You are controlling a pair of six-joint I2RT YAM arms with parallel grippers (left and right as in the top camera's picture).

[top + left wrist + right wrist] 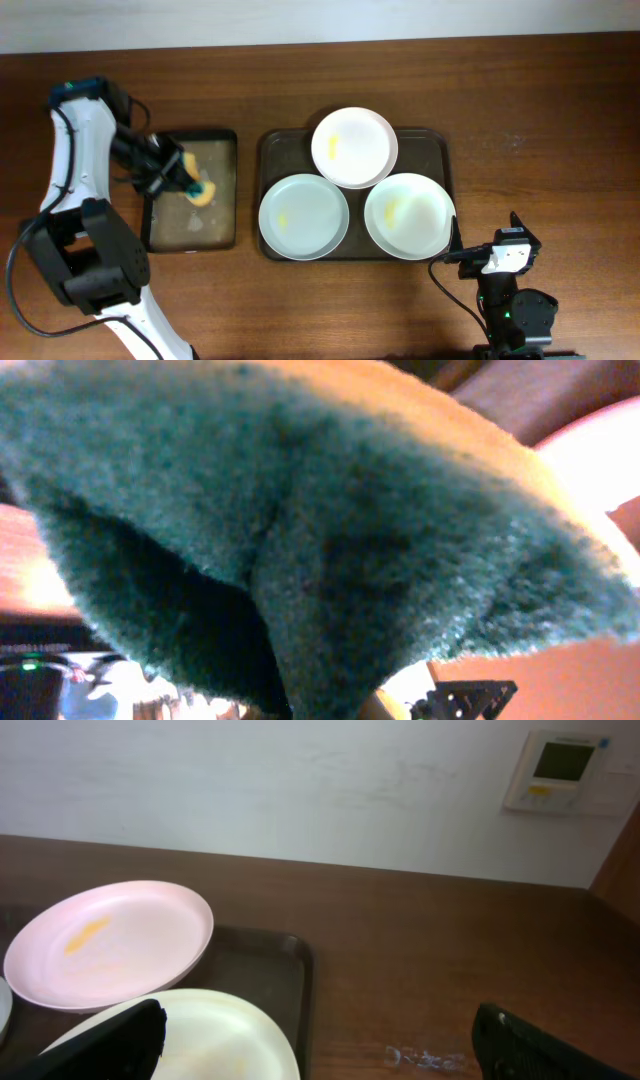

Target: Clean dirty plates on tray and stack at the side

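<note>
The sponge (pixel 201 192) is hanging over the small black tray, a long way from my right gripper. My left gripper should put the sponge down on the nearest plate (pixel 304 217) to hand it over.
Three white plates lie on the large dark tray (pixel 290 140): one at the back (pixel 354 147), one front left (pixel 303 217), one front right (pixel 408 215), each with a faint yellow smear. My left gripper (pixel 187 180) is shut on a yellow-and-green sponge (pixel 200 192) above the small black tray (pixel 215 215). The sponge's green face (pixel 300 530) fills the left wrist view. My right gripper (pixel 487 257) is open and empty at the front right, just off the large tray. Its wrist view shows the back plate (pixel 110 942) and the front right plate (pixel 220 1035).
The small black tray has water with patches of foam in it. A wall panel (pixel 558 770) hangs on the white wall behind the table. Bare brown tabletop (pixel 560 130) lies to the right of the large tray.
</note>
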